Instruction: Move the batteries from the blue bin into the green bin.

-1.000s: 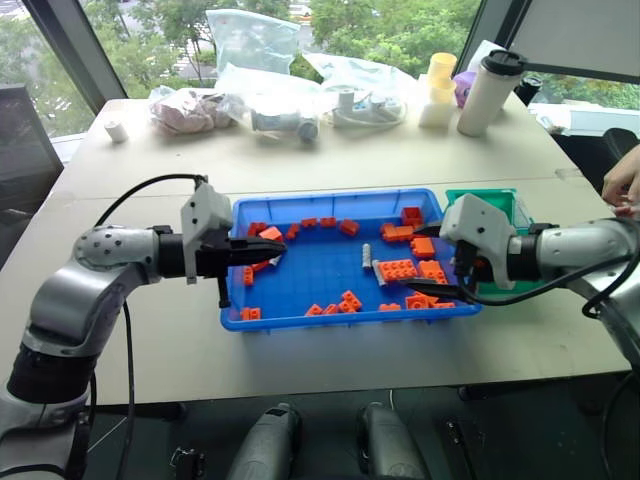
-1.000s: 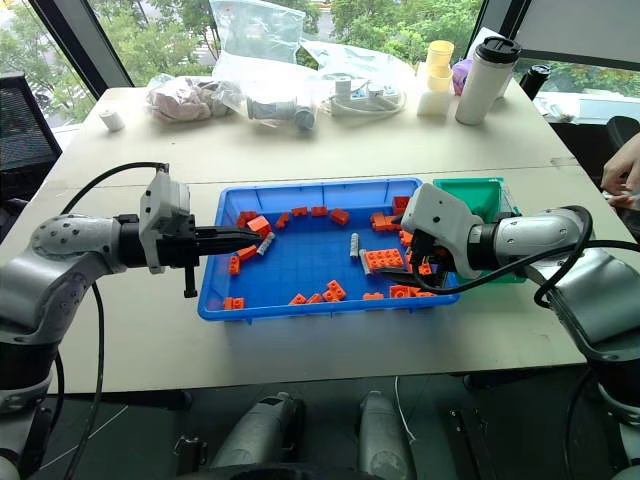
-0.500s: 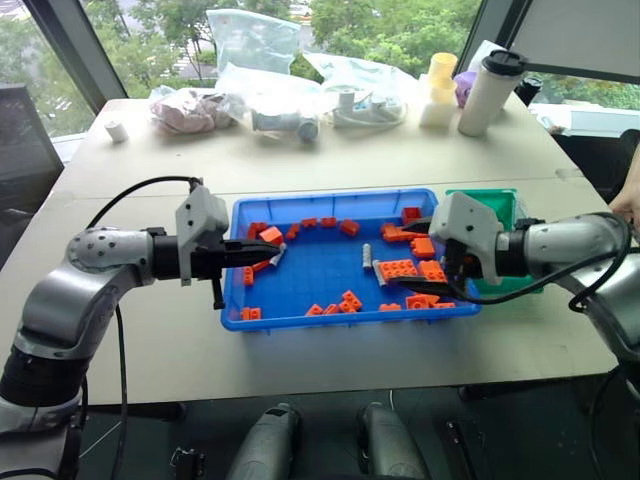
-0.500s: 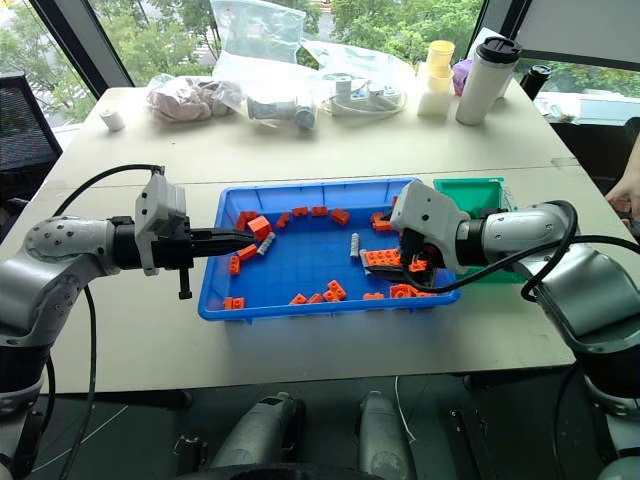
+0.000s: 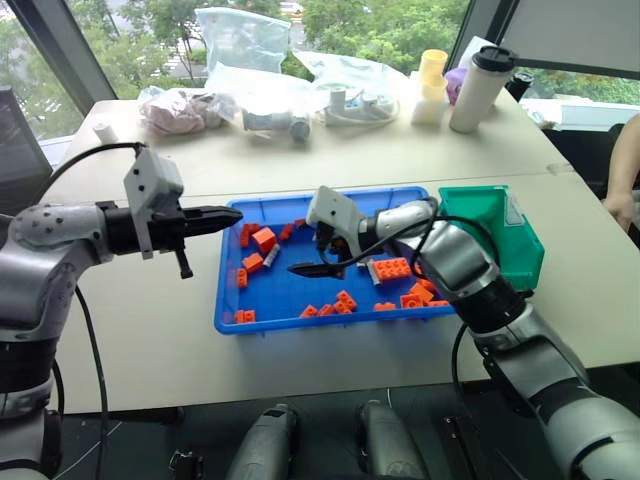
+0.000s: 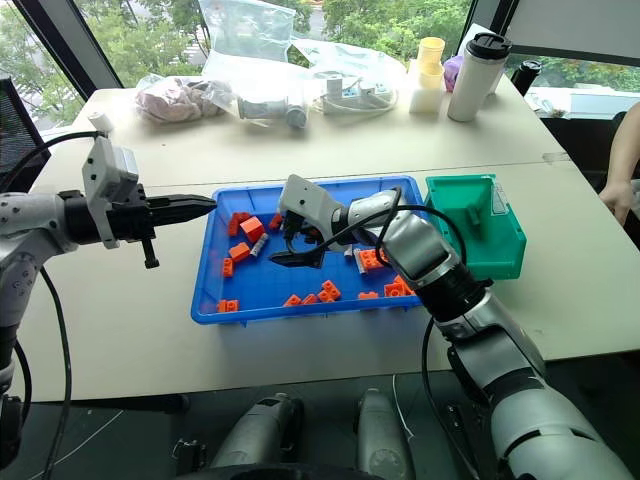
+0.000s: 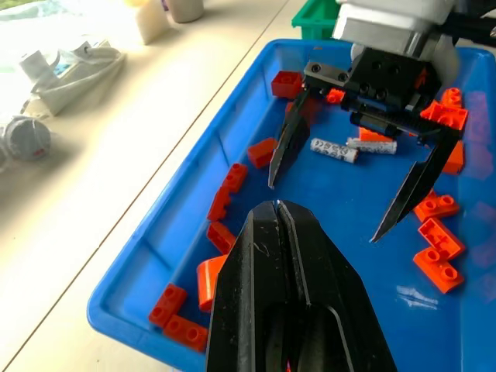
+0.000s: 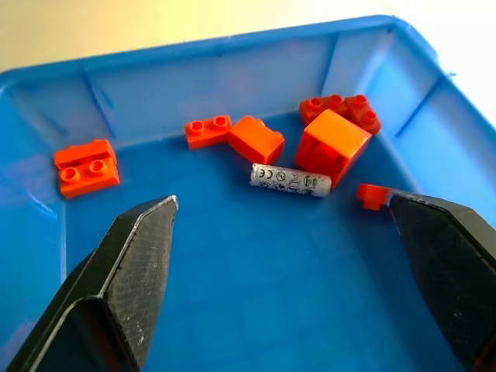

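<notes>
I can fit the battery (image 5: pixel 271 256) beside the orange block lengthwise within my right gripper's open fingers, so I should keep moving in until they can close on the battery's ends (image 8: pixel 260 176).
The blue bin (image 5: pixel 228 300) lies mid-table with orange bricks scattered in it. One battery (image 8: pixel 291 180) lies beside an orange block near the bin's left end, and is the battery (image 5: pixel 271 257) in the head view. Two more batteries (image 7: pixel 335 149) lie near the bin's middle. My right gripper (image 5: pixel 305 255) hangs open low over the bin, pointing left at the first battery, short of it and holding nothing. My left gripper (image 5: pixel 232 212) is shut and empty, its tip at the bin's left rim. The green bin (image 5: pixel 520 250) stands against the blue bin's right end.
Several orange bricks (image 5: pixel 393 268) crowd the blue bin, spread along all its sides. Plastic bags (image 5: pixel 270 95), yellow cups (image 5: pixel 432 85) and a white tumbler (image 5: pixel 472 88) line the table's far side. A person's arm (image 5: pixel 622 170) shows at the right edge.
My right arm has swung left across the blue bin, from its right end to its left half, still open. My left gripper has drawn back left to the rim. The camera also shifted.
</notes>
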Available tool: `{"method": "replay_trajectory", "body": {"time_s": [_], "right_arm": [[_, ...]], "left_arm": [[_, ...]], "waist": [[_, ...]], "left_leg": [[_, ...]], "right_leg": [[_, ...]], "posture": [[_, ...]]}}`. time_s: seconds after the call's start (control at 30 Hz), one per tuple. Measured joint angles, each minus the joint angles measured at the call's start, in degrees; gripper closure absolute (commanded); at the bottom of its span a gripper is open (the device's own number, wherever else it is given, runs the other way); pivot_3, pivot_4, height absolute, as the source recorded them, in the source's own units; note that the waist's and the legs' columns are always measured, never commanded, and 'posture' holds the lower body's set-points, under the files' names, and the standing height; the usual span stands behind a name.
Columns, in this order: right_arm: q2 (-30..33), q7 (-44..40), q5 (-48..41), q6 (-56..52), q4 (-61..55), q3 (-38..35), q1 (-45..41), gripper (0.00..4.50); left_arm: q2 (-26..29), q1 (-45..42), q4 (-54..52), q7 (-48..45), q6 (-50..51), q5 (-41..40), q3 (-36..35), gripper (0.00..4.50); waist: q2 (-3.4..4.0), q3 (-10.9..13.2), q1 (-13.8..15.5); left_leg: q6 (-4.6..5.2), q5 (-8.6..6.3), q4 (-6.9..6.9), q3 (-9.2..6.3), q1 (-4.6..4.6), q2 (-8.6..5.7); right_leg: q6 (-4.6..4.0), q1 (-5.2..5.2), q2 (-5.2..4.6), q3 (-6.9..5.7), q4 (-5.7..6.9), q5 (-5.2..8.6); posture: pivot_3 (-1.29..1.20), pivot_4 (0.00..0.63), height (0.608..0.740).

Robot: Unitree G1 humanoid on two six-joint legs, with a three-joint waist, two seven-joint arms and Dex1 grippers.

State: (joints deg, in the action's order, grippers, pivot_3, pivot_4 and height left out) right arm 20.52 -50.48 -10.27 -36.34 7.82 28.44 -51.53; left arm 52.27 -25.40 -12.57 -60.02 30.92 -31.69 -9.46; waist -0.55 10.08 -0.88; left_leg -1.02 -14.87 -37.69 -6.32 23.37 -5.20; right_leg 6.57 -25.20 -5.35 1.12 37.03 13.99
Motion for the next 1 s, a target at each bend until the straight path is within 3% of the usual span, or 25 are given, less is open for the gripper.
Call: {"method": "replay_trajectory", "body": {"time_s": [0.3, 0.87, 0.93, 1.0], "right_arm": [[-12.78, 4.59, 5.59, 1.33, 19.56, 0.30, -5.21, 0.05], [-19.77, 7.64, 11.21, 1.84, 26.03, -0.79, -5.83, 0.05], [-20.40, 8.63, 11.45, 1.43, 26.03, -1.33, -5.64, 0.58], [-21.16, 9.38, 11.70, 0.62, 25.97, -1.94, -5.45, 1.43]], "left_arm": [[1.25, 3.51, -2.28, 0.52, 0.09, -0.15, -2.72, 4.50], [1.76, 4.92, -4.21, 1.56, 0.16, -0.17, -3.21, 4.50], [1.75, 4.93, -4.52, 1.64, 0.22, -0.20, -3.21, 4.50], [1.75, 4.93, -4.53, 1.73, 0.27, -0.21, -3.20, 4.50]], "waist": [[0.00, 0.00, -0.40], [0.00, -0.01, -1.72], [0.00, -0.01, -1.73], [0.00, -0.01, -1.72]], "left_leg": [[-0.28, 0.17, 0.37, -0.01, -0.01, 0.01], [-0.47, 0.28, 0.55, -0.17, -0.08, 0.07], [-0.47, 0.28, 0.55, -0.16, -0.08, 0.07], [-0.47, 0.28, 0.55, -0.17, -0.08, 0.07]], "right_leg": [[-0.01, -0.23, 0.04, 0.10, 0.10, -0.01], [-0.03, -0.25, 0.19, 0.11, 0.17, -0.01], [-0.03, -0.25, 0.19, 0.11, 0.17, -0.01], [-0.03, -0.25, 0.20, 0.11, 0.17, -0.01]], "posture": [[0.00, 0.150, 0.740], [0.00, 0.150, 0.740], [0.00, 0.150, 0.740], [0.00, 0.150, 0.740]]}}
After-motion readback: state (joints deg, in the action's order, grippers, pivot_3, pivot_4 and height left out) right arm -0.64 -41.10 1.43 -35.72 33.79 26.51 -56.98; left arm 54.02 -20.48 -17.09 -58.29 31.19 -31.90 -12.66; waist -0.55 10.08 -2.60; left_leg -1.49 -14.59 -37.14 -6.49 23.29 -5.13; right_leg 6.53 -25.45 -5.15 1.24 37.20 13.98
